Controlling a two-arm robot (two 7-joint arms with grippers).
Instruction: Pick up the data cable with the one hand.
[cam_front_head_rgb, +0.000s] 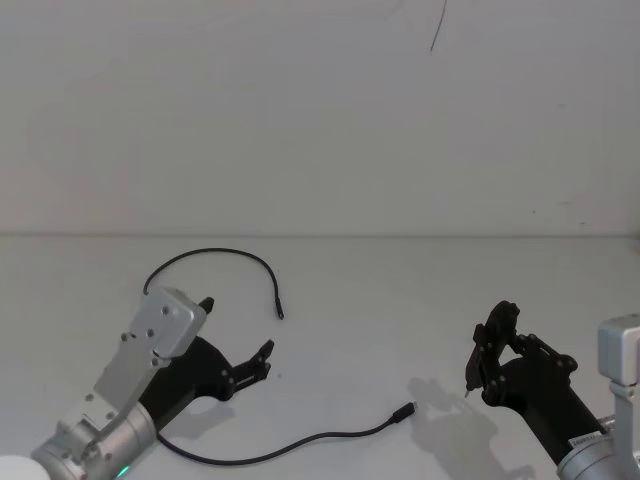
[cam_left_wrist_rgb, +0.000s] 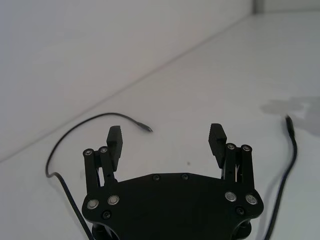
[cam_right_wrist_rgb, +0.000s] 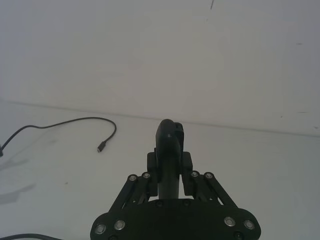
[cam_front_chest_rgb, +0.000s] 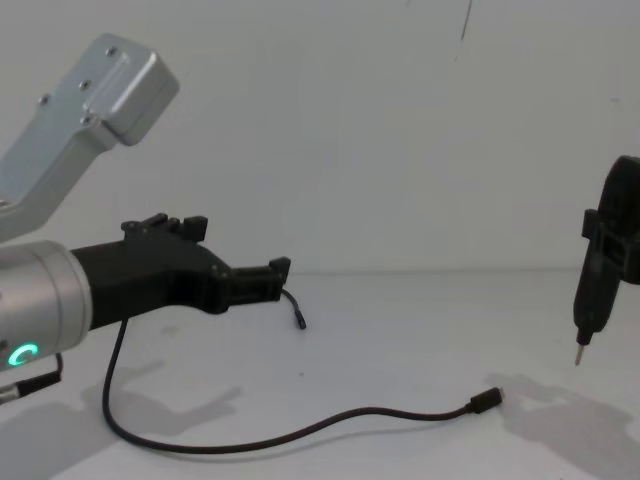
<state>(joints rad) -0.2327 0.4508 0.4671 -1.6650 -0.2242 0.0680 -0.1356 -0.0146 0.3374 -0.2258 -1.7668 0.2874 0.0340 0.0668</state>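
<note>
The data cable rests in wide, smooth curves (cam_front_chest_rgb: 290, 437), so I expect its front plug (cam_front_chest_rgb: 486, 400) to stick out past my left gripper with hardly any droop when I lift it.
The data cable (cam_front_head_rgb: 300, 440) lies loose on the white table, a long thin black line. One plug (cam_front_head_rgb: 279, 314) rests at the end of an arc at the back left. The other plug (cam_front_head_rgb: 404, 410) lies in front of the middle. The cable's middle stretch runs under my left arm. My left gripper (cam_front_head_rgb: 237, 326) hangs open over the table inside the cable's loop, with nothing between its fingers (cam_left_wrist_rgb: 216, 135). In the left wrist view the cable (cam_left_wrist_rgb: 75, 131) curves past both sides of the gripper (cam_left_wrist_rgb: 165, 134). My right gripper (cam_front_head_rgb: 495, 335) is at the right, shut on a black pen-like tool (cam_front_chest_rgb: 598, 275).
The table (cam_front_head_rgb: 400, 300) is bare white and meets a plain white wall at the back. The tool's thin tip (cam_front_chest_rgb: 577, 356) points down just above the table, to the right of the front plug (cam_front_chest_rgb: 487, 401).
</note>
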